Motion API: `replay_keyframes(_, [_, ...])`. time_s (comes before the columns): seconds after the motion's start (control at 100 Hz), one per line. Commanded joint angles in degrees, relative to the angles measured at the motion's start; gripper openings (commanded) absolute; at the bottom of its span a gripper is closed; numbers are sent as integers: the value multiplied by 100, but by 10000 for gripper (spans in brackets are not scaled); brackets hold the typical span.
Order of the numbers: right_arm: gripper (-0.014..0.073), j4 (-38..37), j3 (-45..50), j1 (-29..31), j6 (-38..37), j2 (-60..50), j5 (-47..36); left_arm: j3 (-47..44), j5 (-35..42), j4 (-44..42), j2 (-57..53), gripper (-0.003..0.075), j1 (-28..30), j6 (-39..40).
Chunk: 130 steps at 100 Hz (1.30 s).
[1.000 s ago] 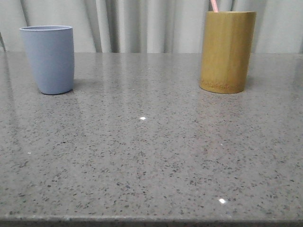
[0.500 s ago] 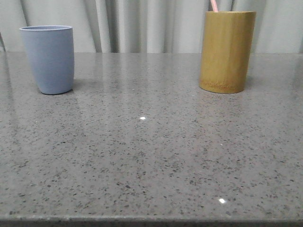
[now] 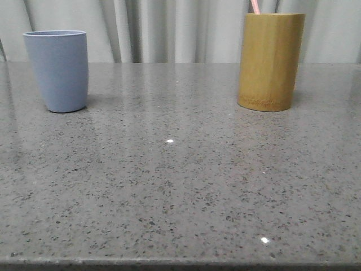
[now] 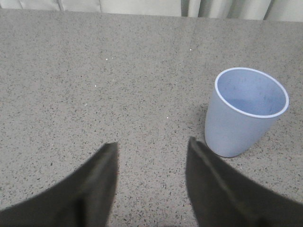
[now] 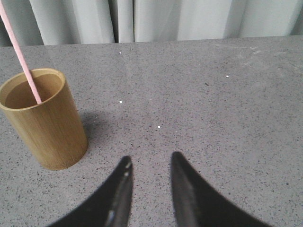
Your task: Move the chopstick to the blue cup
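The blue cup is a long way from the chopstick in the tan holder (image 3: 255, 7), so next I move the blue cup (image 3: 61, 72) toward the holder with my left gripper first.
The blue cup (image 3: 57, 70) stands upright and empty at the far left of the table; the left wrist view shows the cup (image 4: 245, 111) too. A pale pink chopstick (image 3: 255, 7) pokes out of a tan bamboo holder (image 3: 269, 62) at the far right, and the right wrist view shows this chopstick (image 5: 20, 54) leaning inside the holder (image 5: 45, 118). My left gripper (image 4: 151, 144) is open over bare table, beside the cup. My right gripper (image 5: 149, 160) is open over bare table, apart from the holder. Neither gripper appears in the front view.
The grey speckled stone table (image 3: 180, 180) runs from the near front edge back to pale curtains (image 3: 169, 28). Nothing else stands on it between the two containers.
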<state>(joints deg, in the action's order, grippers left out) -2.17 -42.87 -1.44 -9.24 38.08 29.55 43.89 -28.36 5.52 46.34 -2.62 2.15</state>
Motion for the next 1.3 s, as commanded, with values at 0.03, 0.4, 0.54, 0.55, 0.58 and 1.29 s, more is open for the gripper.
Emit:
replay_keyframes(0.03, [332, -66, -203, 27, 27, 50, -472, 229, 402, 74, 26, 422, 7, 22])
replay_keyframes(0.4, [332, -66, -190, 27, 22, 50, -389, 292, 528, 221, 63, 421, 7, 22])
replay_keyframes(0.54, [332, -66, -190, 27, 22, 50, -468, 797, -45, 221, 426, 420, 7, 22])
replay_keyframes(0.55, [332, -66, -190, 27, 22, 50, -472, 866, -113, 221, 452, 420, 7, 22])
replay_keyframes(0.58, [332, -66, -190, 27, 22, 50, -490, 1005, -256, 221, 592, 420, 7, 22])
replay_keyframes(1.29, [332, -66, -190, 27, 22, 50, -504, 4258, -2649, 420, 3694, 420, -553, -299])
